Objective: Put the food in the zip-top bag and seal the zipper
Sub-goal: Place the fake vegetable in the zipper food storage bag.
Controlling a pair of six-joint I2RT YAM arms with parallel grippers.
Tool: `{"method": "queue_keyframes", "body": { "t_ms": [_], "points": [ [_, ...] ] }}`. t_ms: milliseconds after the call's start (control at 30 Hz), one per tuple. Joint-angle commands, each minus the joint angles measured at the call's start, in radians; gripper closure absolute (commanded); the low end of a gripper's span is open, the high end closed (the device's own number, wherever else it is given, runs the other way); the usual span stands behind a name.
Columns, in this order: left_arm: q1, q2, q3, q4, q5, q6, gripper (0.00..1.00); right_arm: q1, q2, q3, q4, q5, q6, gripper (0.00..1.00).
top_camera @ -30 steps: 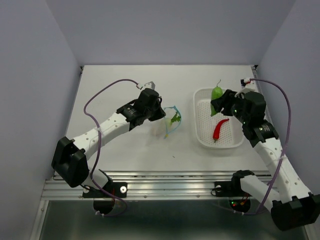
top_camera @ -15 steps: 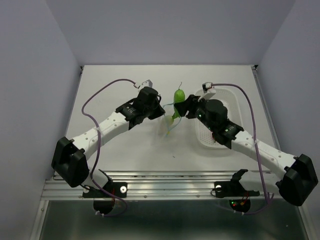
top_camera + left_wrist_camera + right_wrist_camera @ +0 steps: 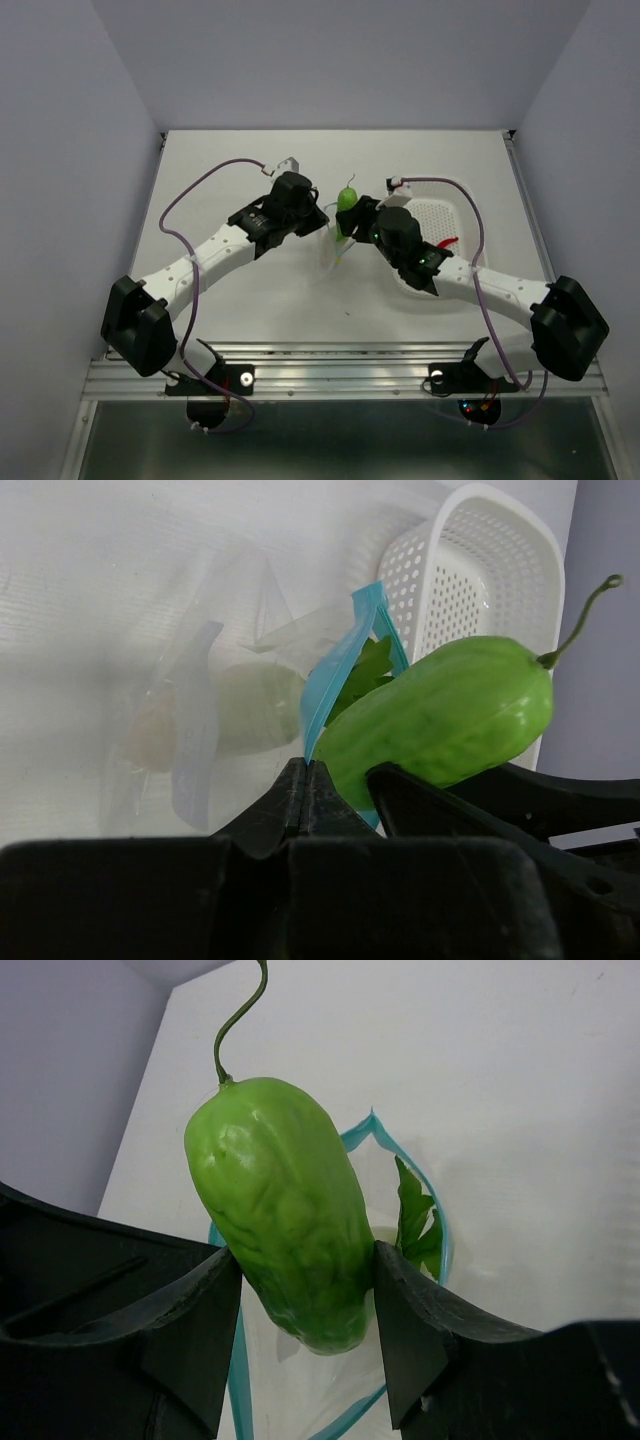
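Note:
The green pod's lower tip (image 3: 334,1336) is pointing into the open zipper ring (image 3: 312,1392), next to the leaves. My right gripper should go on lowering the pod into the bag and then let go.
My left gripper (image 3: 318,222) is shut on the light-blue zipper (image 3: 340,670) of the clear zip-top bag (image 3: 331,256) and holds its mouth open; the grip also shows in the left wrist view (image 3: 306,765). The white radish (image 3: 255,705) lies inside the bag, its green leaves (image 3: 415,1225) at the mouth. My right gripper (image 3: 305,1280) is shut on the green pod (image 3: 280,1200), stem up, its lower tip over the open ring of the zipper (image 3: 436,1230). From above the pod (image 3: 346,203) sits between both grippers. The red chili (image 3: 447,243) lies in the basket.
The white perforated basket (image 3: 455,192) stands on the table to the right of the bag, partly behind my right arm; it also shows in the left wrist view (image 3: 480,570). Purple cables loop over both arms. Grey walls close in three sides.
My right gripper has carried the green pod left from over the basket to the bag's open mouth. My left gripper has kept hold of the zipper edge.

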Motion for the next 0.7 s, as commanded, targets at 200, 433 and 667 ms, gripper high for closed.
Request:
{"method": "queue_keyframes", "body": {
  "t_ms": [200,433,667],
  "points": [
    [0.014,-0.054,-0.02,0.047,-0.015,-0.022,1.0,0.039,0.003,0.041,-0.076,0.041,0.105,0.79],
    [0.014,-0.061,-0.039,0.065,-0.009,-0.025,1.0,0.068,0.039,0.079,-0.153,-0.017,0.132,0.75],
    [0.015,-0.074,-0.057,0.071,-0.018,-0.033,1.0,0.086,0.068,0.13,-0.202,-0.022,0.134,0.67]
  ]
}}
